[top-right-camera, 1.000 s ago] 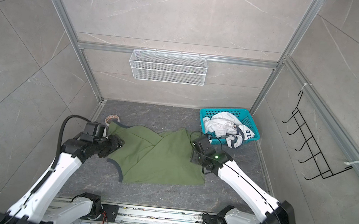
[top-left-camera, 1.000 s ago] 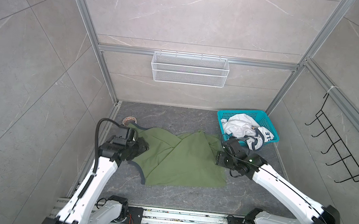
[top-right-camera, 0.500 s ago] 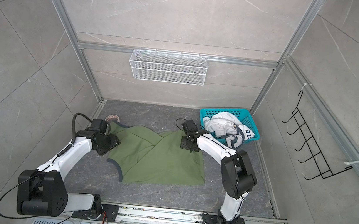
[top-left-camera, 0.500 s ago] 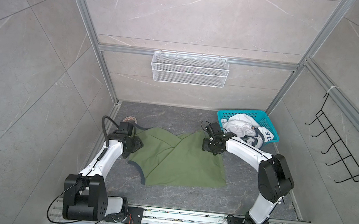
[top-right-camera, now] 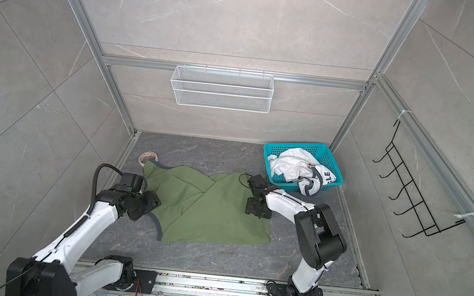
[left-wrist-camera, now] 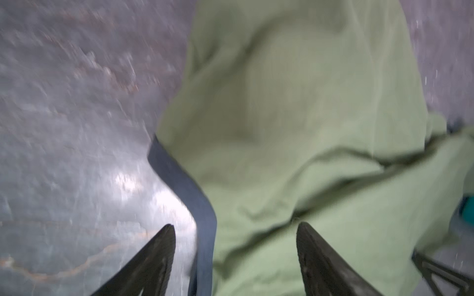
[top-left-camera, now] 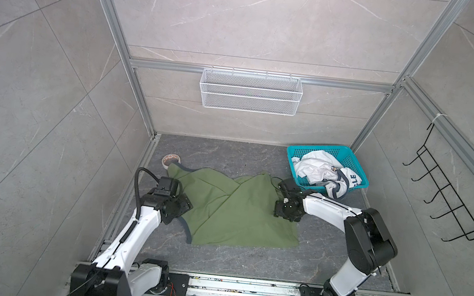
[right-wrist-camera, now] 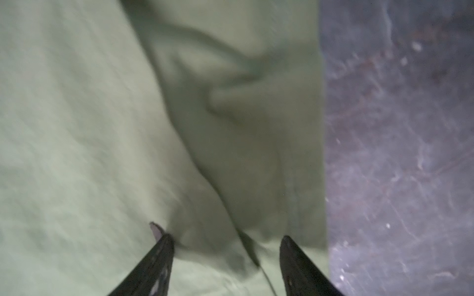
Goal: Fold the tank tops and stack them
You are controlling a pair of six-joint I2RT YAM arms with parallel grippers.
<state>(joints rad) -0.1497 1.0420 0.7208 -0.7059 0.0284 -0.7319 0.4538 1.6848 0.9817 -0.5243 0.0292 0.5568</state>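
A slanting crease (top-left-camera: 221, 205) runs across the green top. My left gripper should therefore hold the grey trim's front end (top-left-camera: 188, 237) while my right gripper pulls out the opposite edge.
The olive green tank top (top-left-camera: 235, 211) (top-right-camera: 208, 211) lies partly folded on the grey floor, with dark grey trim along its left edge. The white tank top (top-left-camera: 317, 169) (top-right-camera: 294, 165) sits crumpled in the teal basket (top-left-camera: 291, 160). My left gripper (top-left-camera: 186, 209) (left-wrist-camera: 234, 225) is at the green top's left edge, open, its fingers either side of the grey trim (left-wrist-camera: 195, 194). My right gripper (top-left-camera: 277, 216) (right-wrist-camera: 225, 237) is low over the green top's right edge, open, with wrinkled green cloth (right-wrist-camera: 230, 153) between its fingers.
A roll of tape (top-left-camera: 171, 159) lies by the green top's back left corner. A white wire shelf (top-left-camera: 250, 96) hangs on the back wall and a black hook rack (top-left-camera: 446, 200) on the right wall. The arms' rail (top-left-camera: 245, 287) runs along the front.
Since half a second ago both grippers have come down at the green top's side edges. The green top's outline looks the same.
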